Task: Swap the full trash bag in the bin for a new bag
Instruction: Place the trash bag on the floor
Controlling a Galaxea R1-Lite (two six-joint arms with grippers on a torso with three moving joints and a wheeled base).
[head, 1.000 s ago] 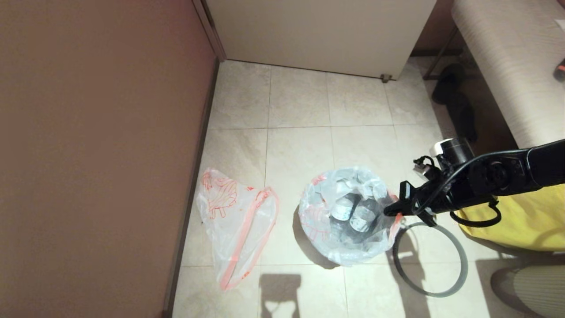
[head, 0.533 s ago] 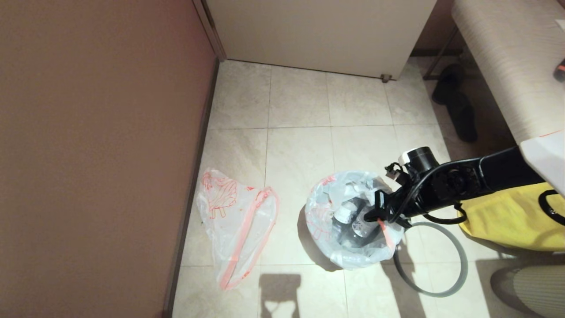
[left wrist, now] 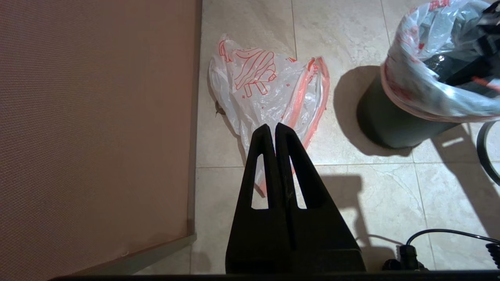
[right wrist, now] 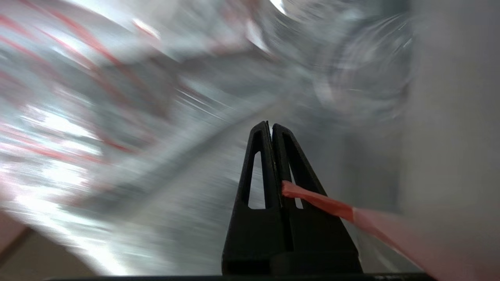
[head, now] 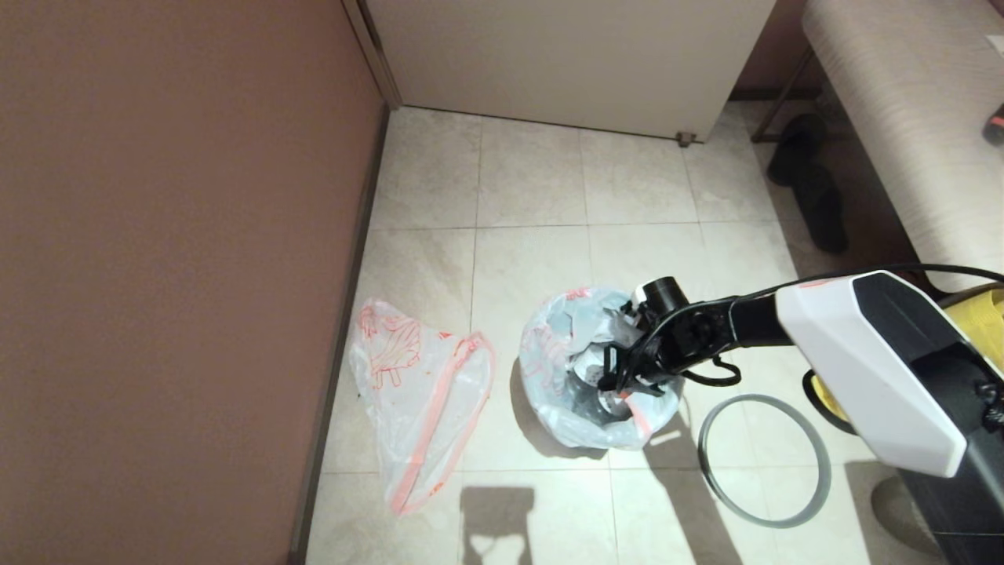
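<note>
The full trash bag's hem sits close against the outside of the bin. Next, I swing my right gripper back from the middle of the bin's opening and pull the drawstring up past the bin's edge.
The full trash bag sits in the bin, its top folded over the bin's edge, with white-labelled bottles showing inside. My right gripper reaches over the bag's mouth from the right. In the right wrist view this gripper is shut on the bag's pink-red drawstring, which runs taut out of the jaws. The new bag lies limp on the floor to the left of the bin. My left gripper hangs shut and empty above the new bag.
The grey hoop lies flat on the tiles right of the bin. A yellow fabric bag sits behind my right arm. A brown wall runs along the left, a white door stands behind, and black shoes lie at the back right.
My right arm has swept left from the bag's right edge across its mouth, drawstring in its jaws. The bag's top has gathered and shifted slightly left.
</note>
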